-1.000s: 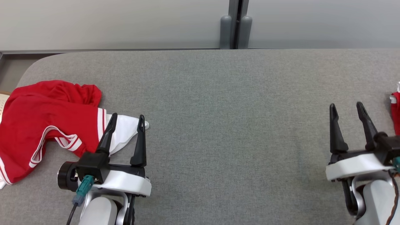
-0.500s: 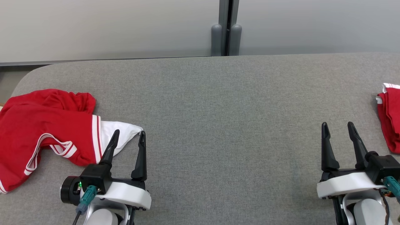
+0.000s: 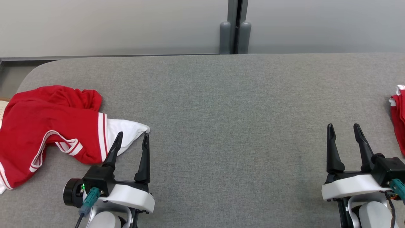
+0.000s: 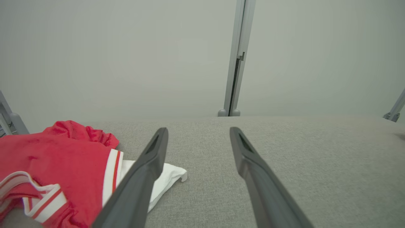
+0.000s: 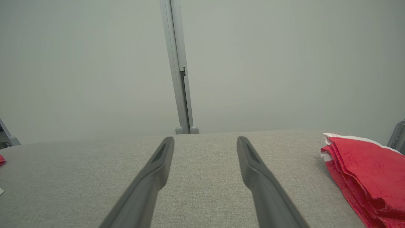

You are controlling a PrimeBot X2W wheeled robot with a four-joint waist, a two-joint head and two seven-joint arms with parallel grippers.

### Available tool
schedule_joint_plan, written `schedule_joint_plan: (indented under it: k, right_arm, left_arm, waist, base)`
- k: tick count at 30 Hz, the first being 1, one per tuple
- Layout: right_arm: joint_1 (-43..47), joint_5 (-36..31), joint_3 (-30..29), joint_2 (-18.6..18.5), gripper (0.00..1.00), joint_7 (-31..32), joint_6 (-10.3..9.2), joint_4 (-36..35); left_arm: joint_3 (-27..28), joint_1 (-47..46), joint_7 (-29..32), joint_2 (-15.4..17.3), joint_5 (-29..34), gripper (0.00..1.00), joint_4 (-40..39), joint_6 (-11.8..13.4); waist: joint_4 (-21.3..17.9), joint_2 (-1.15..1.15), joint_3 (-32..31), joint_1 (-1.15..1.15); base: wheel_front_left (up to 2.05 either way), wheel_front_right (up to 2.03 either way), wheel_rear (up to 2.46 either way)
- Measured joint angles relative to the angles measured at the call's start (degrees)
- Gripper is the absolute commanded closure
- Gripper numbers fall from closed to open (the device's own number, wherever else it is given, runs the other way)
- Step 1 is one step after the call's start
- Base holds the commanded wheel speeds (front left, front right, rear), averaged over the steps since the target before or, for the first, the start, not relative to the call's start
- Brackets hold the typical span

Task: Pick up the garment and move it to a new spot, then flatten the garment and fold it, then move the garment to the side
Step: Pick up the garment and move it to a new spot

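The red garment will flip open and show its hidden front when I pull the garment's fold, because the garment's striped neckline is twisted under bunched red cloth.
A crumpled red garment with white stripes and a white sleeve lies at the left end of the grey table. In the left wrist view the garment sits low on the left. My left gripper is open, its left fingertip over the near edge of the white sleeve, with nothing held between its fingers. The same gripper shows the white sleeve's tip and bare table between its jaws. My right gripper stands open above bare table at the lower right, also seen as the right gripper.
A folded red and white cloth lies at the table's right edge, to the right of my right gripper; the cloth is a neat stack. A grey wall with a post runs behind the table. The table's left corner is rounded.
Both grippers have drawn back toward the near edge, still open; one left fingertip still reaches over the white sleeve. The head view has shifted slightly. The garment lies as before.
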Motion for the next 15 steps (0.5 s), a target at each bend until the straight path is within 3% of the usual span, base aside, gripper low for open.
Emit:
schedule_joint_plan:
  k: [15]
  right_arm:
    - [0.01,0.38,2.30,-0.11,0.00,0.00,-0.01,1.24]
  left_arm:
    - [-0.02,-0.19,0.00,-0.01,-1.18,0.00,0.43,0.54]
  waist:
    - [7.69,0.00,-0.13,0.00]
  base:
    - [0.00,0.00,0.00]
